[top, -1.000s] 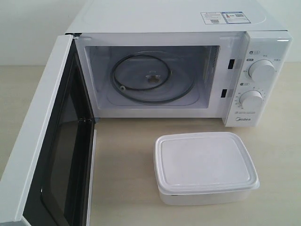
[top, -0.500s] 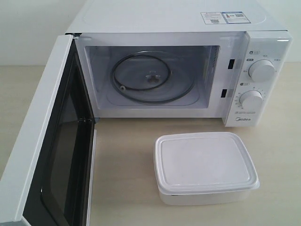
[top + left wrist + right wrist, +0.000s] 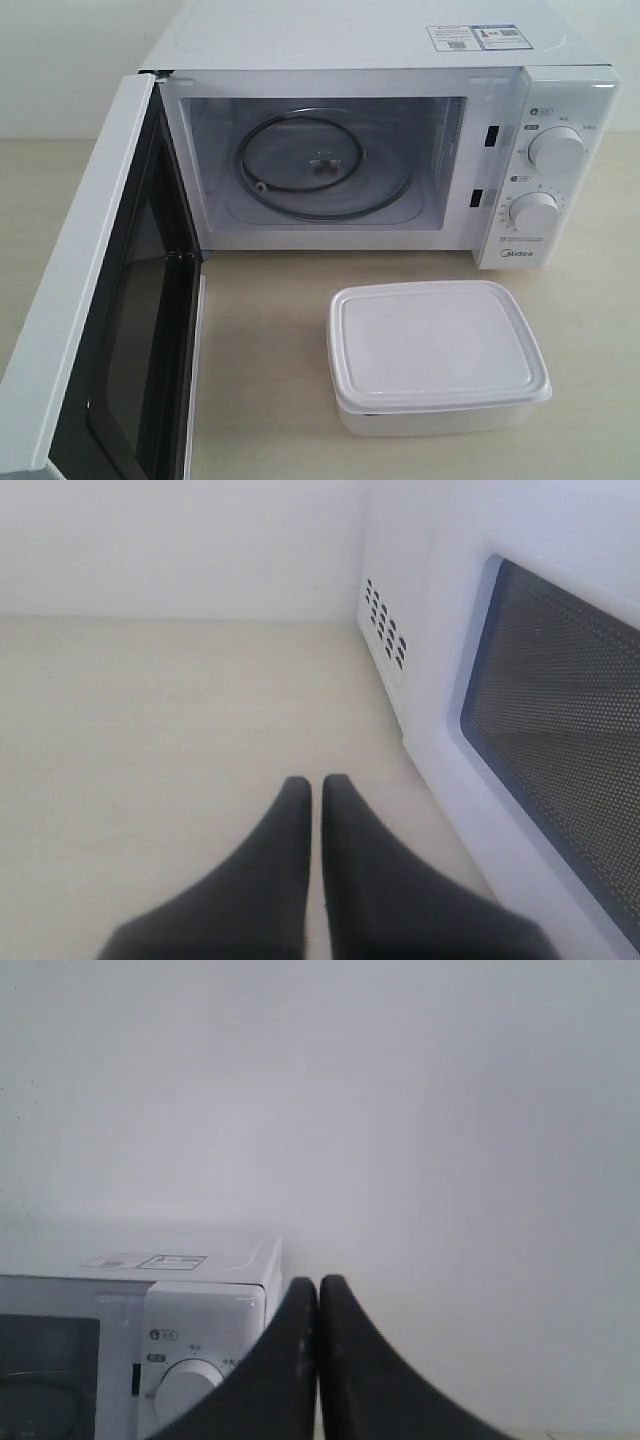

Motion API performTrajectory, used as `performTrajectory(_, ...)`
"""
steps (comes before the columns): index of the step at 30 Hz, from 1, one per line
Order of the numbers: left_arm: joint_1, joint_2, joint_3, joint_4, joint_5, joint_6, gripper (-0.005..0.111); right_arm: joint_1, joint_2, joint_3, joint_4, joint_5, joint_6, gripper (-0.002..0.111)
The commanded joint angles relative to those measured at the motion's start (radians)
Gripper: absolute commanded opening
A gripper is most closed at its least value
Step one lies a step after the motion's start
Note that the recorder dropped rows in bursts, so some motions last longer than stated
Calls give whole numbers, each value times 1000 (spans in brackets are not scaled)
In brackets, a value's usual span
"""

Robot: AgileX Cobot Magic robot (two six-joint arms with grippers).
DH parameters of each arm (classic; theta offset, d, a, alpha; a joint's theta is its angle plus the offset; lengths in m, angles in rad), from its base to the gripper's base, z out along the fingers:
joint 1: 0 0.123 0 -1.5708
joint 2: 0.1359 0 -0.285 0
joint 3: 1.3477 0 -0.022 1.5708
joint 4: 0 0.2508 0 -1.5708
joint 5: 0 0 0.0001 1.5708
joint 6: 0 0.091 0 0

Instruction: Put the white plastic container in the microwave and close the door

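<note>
My right gripper is to come down and push the container's near corner (image 3: 538, 396) to turn it first, because the white plastic container's long side (image 3: 418, 286) faces the microwave and reaches below the dials.
The white plastic container (image 3: 437, 354) sits lidded on the table in front of the microwave (image 3: 380, 60), below its dials. The door (image 3: 95, 290) stands swung wide open at the left, and the glass turntable (image 3: 322, 165) lies bare inside. Neither gripper shows in the exterior view. In the left wrist view my left gripper (image 3: 316, 784) is shut on nothing, hovering over the table beside the outer face of the door (image 3: 560, 720). In the right wrist view my right gripper (image 3: 318, 1284) is shut and empty, raised to the right of the microwave (image 3: 190, 1310), well away from its dials.
Beige tabletop (image 3: 260, 330) spreads between the open door and the container. A white wall (image 3: 400, 1090) stands behind the microwave. Vent holes (image 3: 385, 623) mark the microwave's side near the door hinge.
</note>
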Motion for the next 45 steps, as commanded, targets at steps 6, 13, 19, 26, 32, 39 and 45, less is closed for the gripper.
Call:
performTrajectory(6,2,-4,4,4,1,2,4,0,490,-146,17,-159,-62,0)
performTrajectory(13,2,-4,4,4,1,2,4,0,629,-146,17,-239,-45,0)
performTrajectory(19,2,-4,4,4,1,2,4,0,628,-146,17,-214,2,0)
performTrajectory(26,2,-4,4,4,1,2,4,0,628,-146,17,-233,116,0)
performTrajectory(32,2,-4,4,4,1,2,4,0,628,-214,-158,-210,158,0)
performTrajectory(39,2,-4,4,4,1,2,4,0,711,-267,-234,-138,256,0)
performTrajectory(45,2,-4,4,4,1,2,4,0,1102,-256,-668,-457,465,0)
